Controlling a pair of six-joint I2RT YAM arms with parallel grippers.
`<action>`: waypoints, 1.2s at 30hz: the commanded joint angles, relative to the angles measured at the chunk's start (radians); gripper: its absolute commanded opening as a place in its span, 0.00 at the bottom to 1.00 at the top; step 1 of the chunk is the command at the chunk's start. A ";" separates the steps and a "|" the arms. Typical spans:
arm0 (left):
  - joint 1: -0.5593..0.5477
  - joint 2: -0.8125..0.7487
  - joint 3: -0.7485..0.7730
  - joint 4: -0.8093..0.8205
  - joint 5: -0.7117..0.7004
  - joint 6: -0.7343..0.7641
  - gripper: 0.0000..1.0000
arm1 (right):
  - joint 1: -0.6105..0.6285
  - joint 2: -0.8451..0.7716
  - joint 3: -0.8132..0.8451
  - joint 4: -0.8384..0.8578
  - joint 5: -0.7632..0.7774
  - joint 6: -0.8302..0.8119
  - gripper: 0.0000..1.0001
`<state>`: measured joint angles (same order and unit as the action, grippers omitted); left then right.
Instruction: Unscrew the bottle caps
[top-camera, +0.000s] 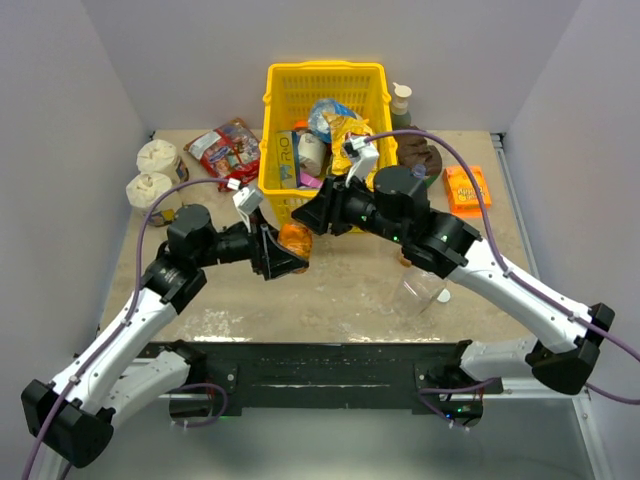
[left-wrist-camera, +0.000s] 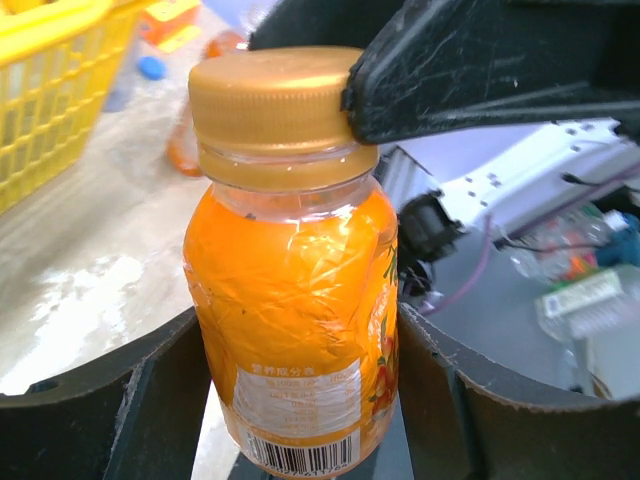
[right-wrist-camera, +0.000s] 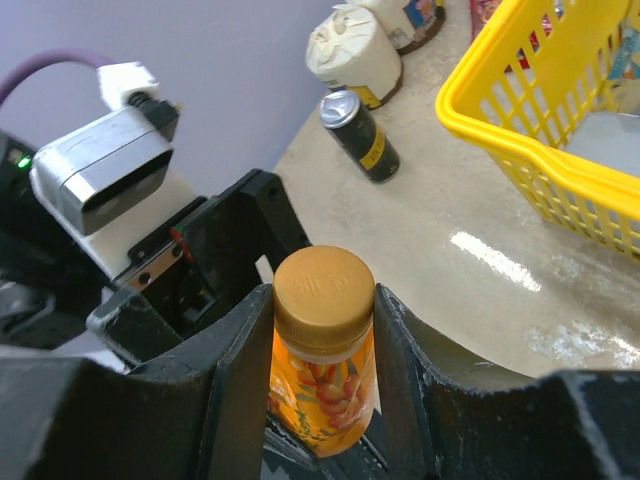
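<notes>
Much of the gold-orange cap (left-wrist-camera: 262, 100) pokes out beyond my right gripper's fingers, so I should open them, reach further around the cap's middle (right-wrist-camera: 323, 298) and close before unscrewing it.
A small orange juice bottle (top-camera: 295, 240) is held off the table in front of the basket. My left gripper (left-wrist-camera: 300, 400) is shut on its body (left-wrist-camera: 295, 300), one finger on each side of the label. Its gold-orange cap (right-wrist-camera: 323, 290) sits on the neck, and my right gripper (right-wrist-camera: 322, 310) is shut on that cap from above, with both fingers pressed against its sides. In the left wrist view, a right finger (left-wrist-camera: 480, 70) touches the cap (left-wrist-camera: 275, 100). In the top view the two grippers, left (top-camera: 285, 255) and right (top-camera: 310, 218), meet at the bottle.
A yellow basket (top-camera: 270, 150) full of items stands just behind the grippers. Two white tubs (top-camera: 157, 157) and a dark can (right-wrist-camera: 362, 135) sit at the far left. A clear bottle (top-camera: 420, 290) with a small white cap (top-camera: 442, 296) beside it lies by the right arm. An orange packet (top-camera: 467, 188) lies at the far right.
</notes>
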<state>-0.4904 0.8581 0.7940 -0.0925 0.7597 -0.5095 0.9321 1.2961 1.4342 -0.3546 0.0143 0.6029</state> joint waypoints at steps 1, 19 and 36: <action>-0.014 0.027 0.033 0.246 0.306 -0.069 0.42 | -0.035 -0.052 -0.047 0.126 -0.183 -0.067 0.10; -0.014 0.078 0.073 0.208 0.368 -0.061 0.42 | -0.076 -0.083 -0.061 0.111 -0.281 -0.114 0.30; -0.022 0.091 0.165 -0.104 0.045 0.132 0.45 | -0.090 -0.225 -0.063 0.046 0.033 0.027 0.77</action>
<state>-0.5003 0.9474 0.8814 -0.0895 0.9653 -0.4587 0.8429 1.0817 1.3201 -0.2924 -0.0849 0.5655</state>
